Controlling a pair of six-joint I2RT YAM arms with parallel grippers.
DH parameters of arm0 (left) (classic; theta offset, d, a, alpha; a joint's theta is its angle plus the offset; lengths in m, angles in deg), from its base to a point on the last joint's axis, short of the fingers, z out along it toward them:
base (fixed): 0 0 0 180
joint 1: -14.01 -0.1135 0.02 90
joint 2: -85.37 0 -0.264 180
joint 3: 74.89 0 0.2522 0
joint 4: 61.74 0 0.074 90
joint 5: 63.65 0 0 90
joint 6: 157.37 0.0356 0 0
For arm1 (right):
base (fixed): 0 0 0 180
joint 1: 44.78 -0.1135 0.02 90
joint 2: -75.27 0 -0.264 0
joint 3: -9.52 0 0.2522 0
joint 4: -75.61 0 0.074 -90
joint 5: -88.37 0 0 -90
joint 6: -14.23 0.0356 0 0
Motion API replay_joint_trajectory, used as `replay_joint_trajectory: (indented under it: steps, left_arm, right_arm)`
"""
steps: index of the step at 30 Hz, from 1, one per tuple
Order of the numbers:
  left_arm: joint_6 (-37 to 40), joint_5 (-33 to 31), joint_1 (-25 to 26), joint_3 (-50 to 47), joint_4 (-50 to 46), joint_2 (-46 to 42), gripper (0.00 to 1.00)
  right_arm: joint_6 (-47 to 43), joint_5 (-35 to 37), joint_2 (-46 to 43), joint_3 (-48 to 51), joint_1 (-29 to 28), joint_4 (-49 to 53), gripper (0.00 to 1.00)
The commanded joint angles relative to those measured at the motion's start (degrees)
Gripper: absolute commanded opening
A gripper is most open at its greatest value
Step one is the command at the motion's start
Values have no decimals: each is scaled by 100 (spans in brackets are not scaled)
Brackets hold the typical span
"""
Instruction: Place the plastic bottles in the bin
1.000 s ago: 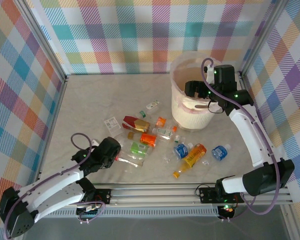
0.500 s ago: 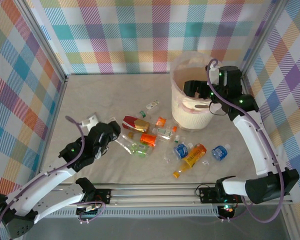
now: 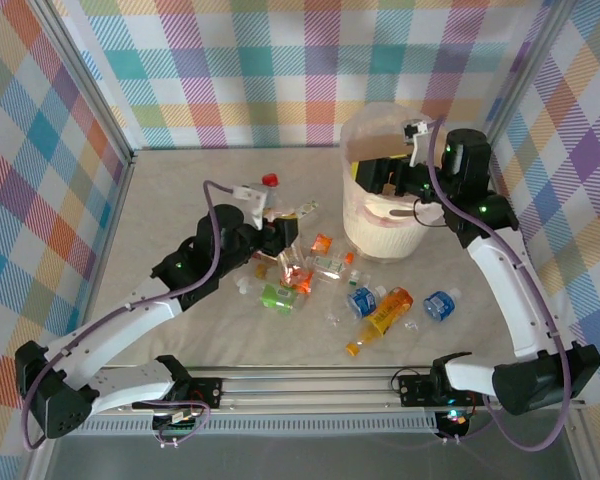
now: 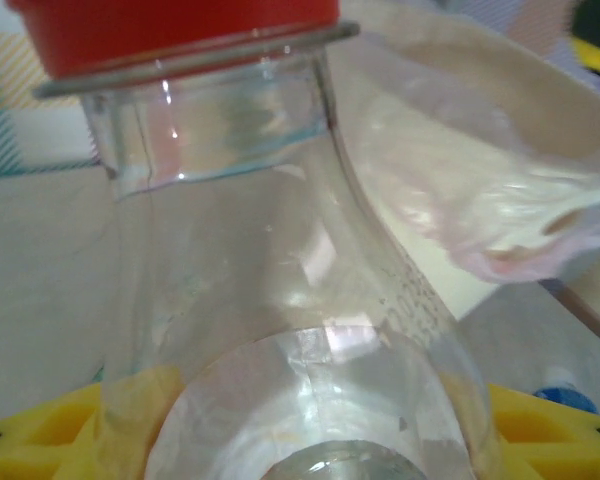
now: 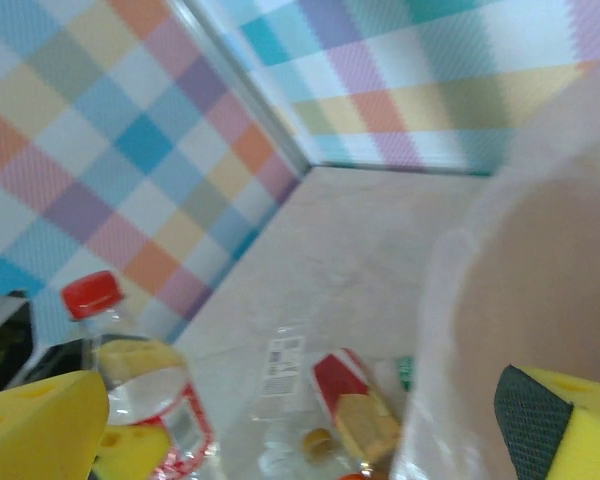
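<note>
The red cap (image 5: 92, 294) sticks out beyond my left gripper's fingers. The bottle (image 5: 152, 388) will come free with its cap still on when my right gripper carries it.
My left gripper (image 3: 273, 222) is shut on a clear plastic bottle with a red cap (image 3: 271, 181) and holds it above the table, left of the bin (image 3: 385, 235). In the left wrist view the bottle's neck (image 4: 270, 230) stands between my yellow fingers (image 4: 40, 435), with the bin's lined rim (image 4: 480, 200) behind it. The right wrist view shows that held bottle (image 5: 110, 330) at lower left. My right gripper (image 3: 380, 176) is open over the bin's near rim, nothing between its pads (image 5: 565, 420). Several other plastic bottles (image 3: 380, 312) lie scattered on the table.
Loose bottles with orange (image 3: 322, 243), green (image 3: 278, 296) and blue (image 3: 438, 304) labels lie in a band from the table's middle to below the bin. A red-labelled one (image 5: 355, 400) lies just left of the bin wall. Checked walls close in the table on three sides.
My left arm has lifted the red-capped bottle off the front-left of the table and swung it up and right toward the bin. My right gripper has stayed at the bin, shifting slightly.
</note>
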Motion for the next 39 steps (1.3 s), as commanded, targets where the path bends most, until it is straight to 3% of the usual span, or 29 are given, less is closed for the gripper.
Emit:
replay_joint_trajectory:
  steps: [1, 13, 28, 39]
  left_arm:
    - [821, 894, -42, 274, 551, 155, 29]
    - [973, 1954, -41, 633, 1013, 764, 28]
    - [867, 2507, -45, 866, 1196, 1105, 26]
    - [851, 2286, -40, 854, 1069, 1103, 30]
  right_arm:
    - [343, -1151, 252, -224, -29, -687, 97]
    - [-30, -2087, 808, -606, -630, -871, 75]
    - [-334, -2346, 1291, -632, -1013, -685, 51]
    - [-282, -2033, 1317, -626, -1085, -573, 12]
